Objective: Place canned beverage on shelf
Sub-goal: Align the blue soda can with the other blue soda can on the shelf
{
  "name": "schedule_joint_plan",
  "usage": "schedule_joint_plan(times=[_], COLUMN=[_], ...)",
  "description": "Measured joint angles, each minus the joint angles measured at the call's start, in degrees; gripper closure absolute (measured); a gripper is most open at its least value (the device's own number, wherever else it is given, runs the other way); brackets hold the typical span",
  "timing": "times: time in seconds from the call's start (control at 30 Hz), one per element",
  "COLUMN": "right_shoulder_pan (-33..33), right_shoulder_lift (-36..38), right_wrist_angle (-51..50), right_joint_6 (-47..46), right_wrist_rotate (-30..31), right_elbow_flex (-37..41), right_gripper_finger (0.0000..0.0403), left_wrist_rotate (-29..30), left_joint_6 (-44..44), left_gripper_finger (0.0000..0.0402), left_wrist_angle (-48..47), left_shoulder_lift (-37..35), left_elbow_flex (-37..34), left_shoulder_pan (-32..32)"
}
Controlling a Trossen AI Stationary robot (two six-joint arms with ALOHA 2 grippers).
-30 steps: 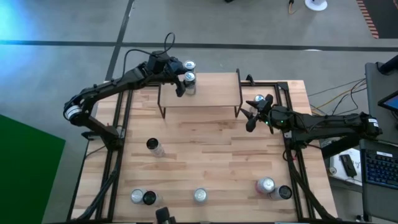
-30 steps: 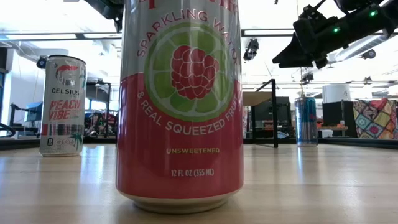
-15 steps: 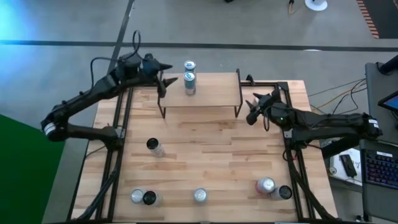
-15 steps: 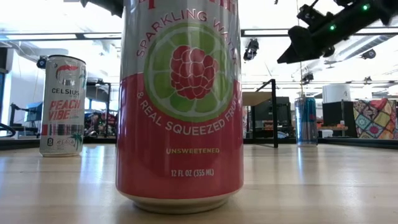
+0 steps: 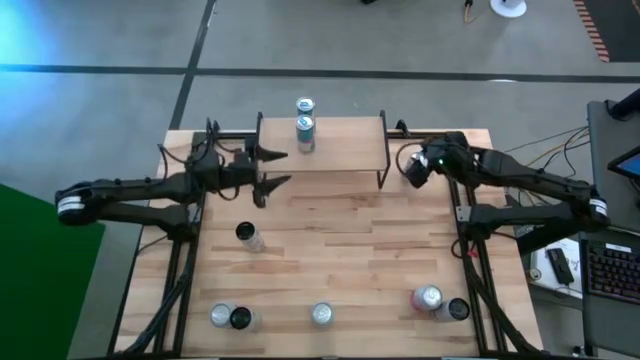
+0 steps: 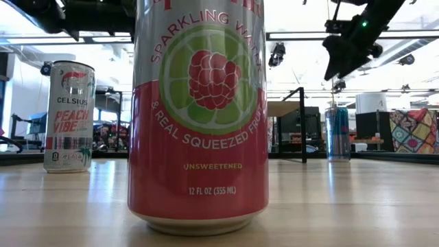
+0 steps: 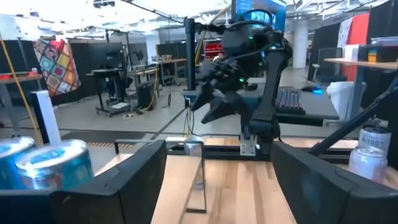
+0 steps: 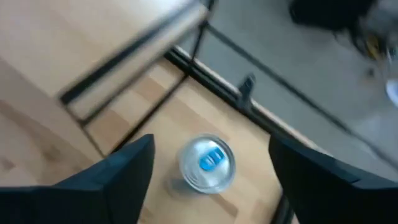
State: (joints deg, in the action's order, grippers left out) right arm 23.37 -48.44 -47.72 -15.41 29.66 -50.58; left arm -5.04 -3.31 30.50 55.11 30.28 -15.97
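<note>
I can see the blue-tab can clear of the shelf leg [image 8: 155, 107], centred under my right gripper's open fingers, so I should carry on lowering until they straddle its top [image 8: 208, 163].
The shelf [image 5: 335, 150] stands at the table's far middle, and two cans [image 5: 305, 130] stand upright on its left part. They show as blue cans in the left wrist view [image 7: 50, 165]. My left gripper [image 5: 275, 168] is open and empty, at the shelf's near left corner. My right gripper [image 5: 412, 168] is open and points down over a silver can with a blue tab [image 8: 207, 163]. That can stands on the table just right of the shelf, between the two fingers and apart from them. The same blue can shows in the low view [image 6: 337, 134], below the gripper [image 6: 343, 58].
One can [image 5: 248, 235] stands on the table left of centre. Several more stand along the near edge [image 5: 321, 314], among them a pink can [image 6: 199, 116] close to the low camera and a Celsius can [image 6: 68, 116]. Black frame rails run along both table sides.
My left gripper has drawn away from the can on the shelf, first toward the table's left edge, then toward the near edge, and now sits at the shelf's near left corner. My right gripper has gone up and toward the far edge and tipped down over the blue-tabbed can.
</note>
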Motion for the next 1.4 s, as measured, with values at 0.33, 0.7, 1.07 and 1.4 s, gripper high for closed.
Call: schedule_joint_plan(times=[0.33, 0.7, 1.07, 1.4], right_shoulder_pan=[7.0, 11.0, 15.8, 15.7], right_shoulder_lift=[-10.1, -16.9, -17.3, -17.3], right_wrist_angle=[-4.2, -2.5, -0.9, -7.5], right_joint_6=[-10.8, -5.3, -1.1, -4.1], right_wrist_rotate=[-3.2, -9.1, -15.6, -17.5], right_elbow_flex=[-0.1, -0.7, -0.8, -6.0], right_gripper_finger=[0.0040, 0.0051, 0.0169, 0.0165], left_wrist_rotate=[8.5, 8.4, 8.5, 13.1], left_joint_6=[0.6, 0.7, -0.6, -0.6], left_gripper_finger=[0.0127, 0.0127, 0.0127, 0.0127], left_wrist_angle=[-0.9, -2.3, -2.3, -2.4], left_shoulder_lift=[1.6, 2.6, 2.9, 2.9], left_elbow_flex=[0.2, 0.6, 0.7, 0.7], left_shoulder_pan=[2.3, 2.4, 2.4, 2.4])
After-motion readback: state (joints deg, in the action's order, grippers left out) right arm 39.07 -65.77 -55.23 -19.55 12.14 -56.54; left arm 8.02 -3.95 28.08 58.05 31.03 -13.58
